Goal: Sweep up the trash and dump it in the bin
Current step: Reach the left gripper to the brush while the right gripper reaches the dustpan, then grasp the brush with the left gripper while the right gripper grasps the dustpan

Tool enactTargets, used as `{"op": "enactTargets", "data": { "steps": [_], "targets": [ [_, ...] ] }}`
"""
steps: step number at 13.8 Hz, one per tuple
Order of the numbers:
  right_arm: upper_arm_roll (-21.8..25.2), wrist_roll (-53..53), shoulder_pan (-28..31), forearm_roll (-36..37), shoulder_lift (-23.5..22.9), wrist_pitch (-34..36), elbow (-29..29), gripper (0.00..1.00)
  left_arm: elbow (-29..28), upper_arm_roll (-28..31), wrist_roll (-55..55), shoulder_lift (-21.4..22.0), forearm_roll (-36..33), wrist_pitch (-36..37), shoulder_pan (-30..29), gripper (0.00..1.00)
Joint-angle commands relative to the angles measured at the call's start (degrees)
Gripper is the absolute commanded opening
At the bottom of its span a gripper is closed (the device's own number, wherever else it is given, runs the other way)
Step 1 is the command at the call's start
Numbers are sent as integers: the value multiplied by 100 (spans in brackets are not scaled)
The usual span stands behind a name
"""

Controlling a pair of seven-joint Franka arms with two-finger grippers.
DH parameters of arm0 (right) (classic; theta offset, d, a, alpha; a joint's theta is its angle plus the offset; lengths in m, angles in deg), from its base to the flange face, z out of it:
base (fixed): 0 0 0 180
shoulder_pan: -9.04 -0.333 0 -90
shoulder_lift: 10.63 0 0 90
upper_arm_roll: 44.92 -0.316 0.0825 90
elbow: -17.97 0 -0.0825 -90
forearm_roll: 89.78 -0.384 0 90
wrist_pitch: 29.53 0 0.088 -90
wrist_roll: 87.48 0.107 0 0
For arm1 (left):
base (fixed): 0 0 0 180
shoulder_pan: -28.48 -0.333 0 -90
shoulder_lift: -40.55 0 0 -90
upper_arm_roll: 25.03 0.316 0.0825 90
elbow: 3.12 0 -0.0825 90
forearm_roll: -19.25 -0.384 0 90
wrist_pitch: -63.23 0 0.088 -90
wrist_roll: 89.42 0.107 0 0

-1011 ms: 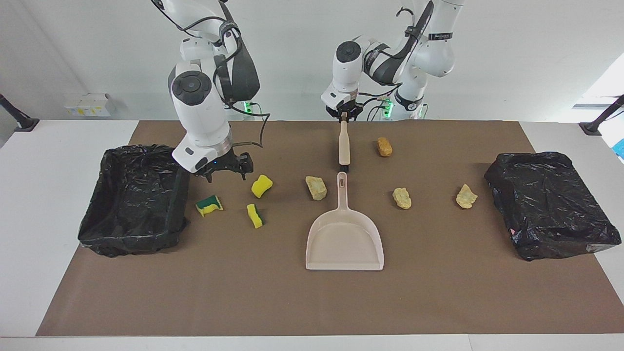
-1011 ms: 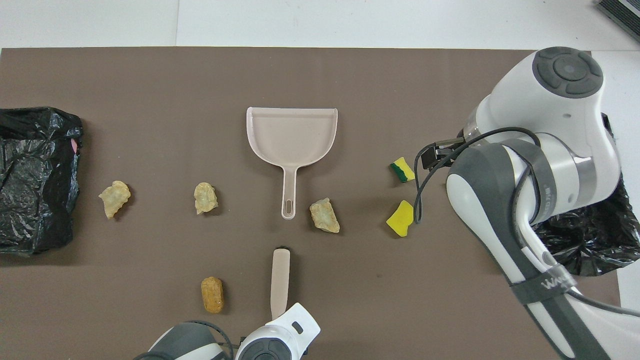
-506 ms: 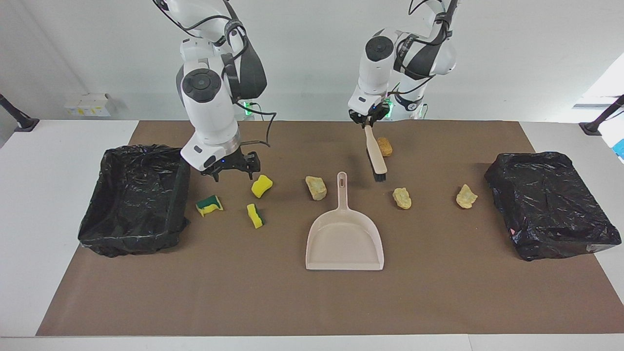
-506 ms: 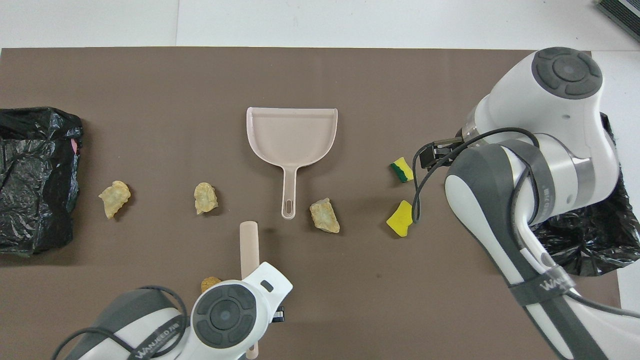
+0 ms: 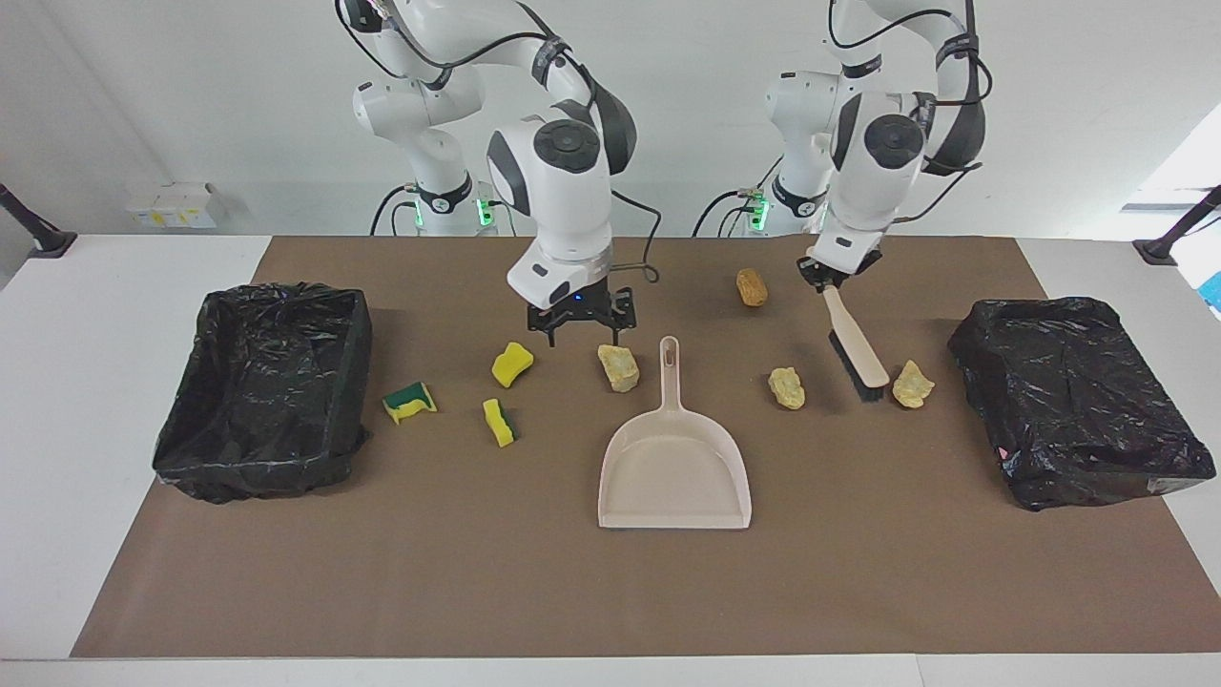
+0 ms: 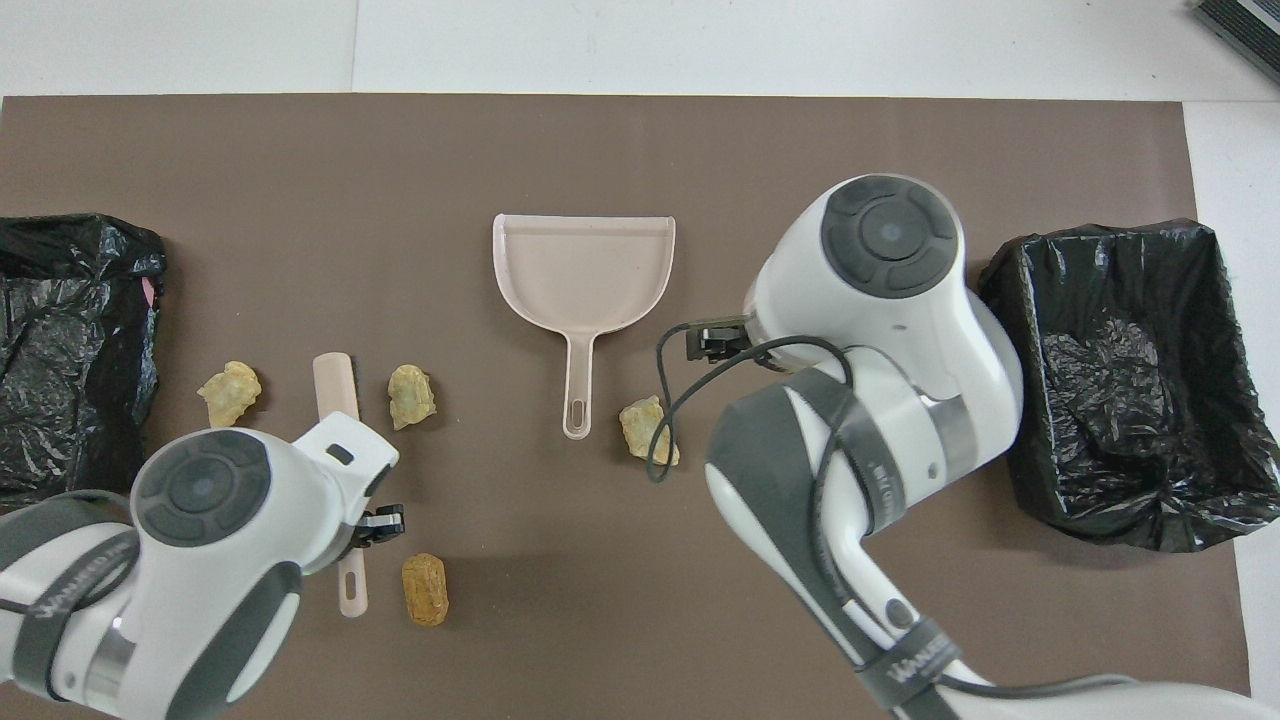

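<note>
The open fingers are across the narrow way of the beige dustpan's handle (image 6: 578, 382), so my right gripper should carry on going toward the dustpan handle's end (image 6: 577, 420) and close there.
My left gripper (image 5: 828, 277) is shut on the handle of the beige hand brush (image 5: 858, 353). The brush slants down, its bristle head low between two pale beige lumps (image 5: 787, 386) (image 5: 913, 384). It also shows in the overhead view (image 6: 335, 385). My right gripper (image 5: 580, 329) is open and empty, over the mat between a yellow sponge bit (image 5: 512, 364) and a third beige lump (image 5: 619, 367). Two more sponge bits (image 5: 409, 401) (image 5: 499, 422) lie toward the right arm's end. An orange-brown lump (image 5: 752, 286) lies near the robots. The right arm hides the sponges in the overhead view.
The beige dustpan (image 5: 673, 468) lies in the middle, its handle toward the robots. One black-bagged bin (image 5: 267, 382) stands at the right arm's end of the mat. Another black-bagged bin (image 5: 1078, 396) stands at the left arm's end.
The left arm lifted the brush and carried it toward its own end, down between two beige lumps. The right arm swung from beside its bin to the middle, by the dustpan handle.
</note>
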Motion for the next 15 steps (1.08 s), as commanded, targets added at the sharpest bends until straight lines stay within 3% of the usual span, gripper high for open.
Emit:
{"op": "enactTargets", "data": {
  "steps": [1, 3, 5, 8, 11, 15],
  "targets": [
    [56, 689, -481, 62, -703, -146, -573, 100, 49, -87, 749, -85, -186, -221, -733, 0],
    [39, 885, -632, 236, -1178, -390, -1022, 100, 495, -78, 813, -418, -466, -144, -955, 0],
    [13, 885, -650, 422, -1224, -654, -988, 100, 708, -78, 822, -560, -494, -116, -1192, 0],
    [12, 894, -764, 422, -1233, -866, -743, 91, 674, -78, 822, -665, -1064, -81, -1369, 0],
    [21, 885, -879, 545, -1242, -831, -610, 70, 507, -78, 831, -797, -1065, -107, -1421, 0],
    [21, 868, -870, 545, -1207, -823, -417, 67, 419, -78, 1251, -736, -1066, 51, -1483, 0]
  ]
}}
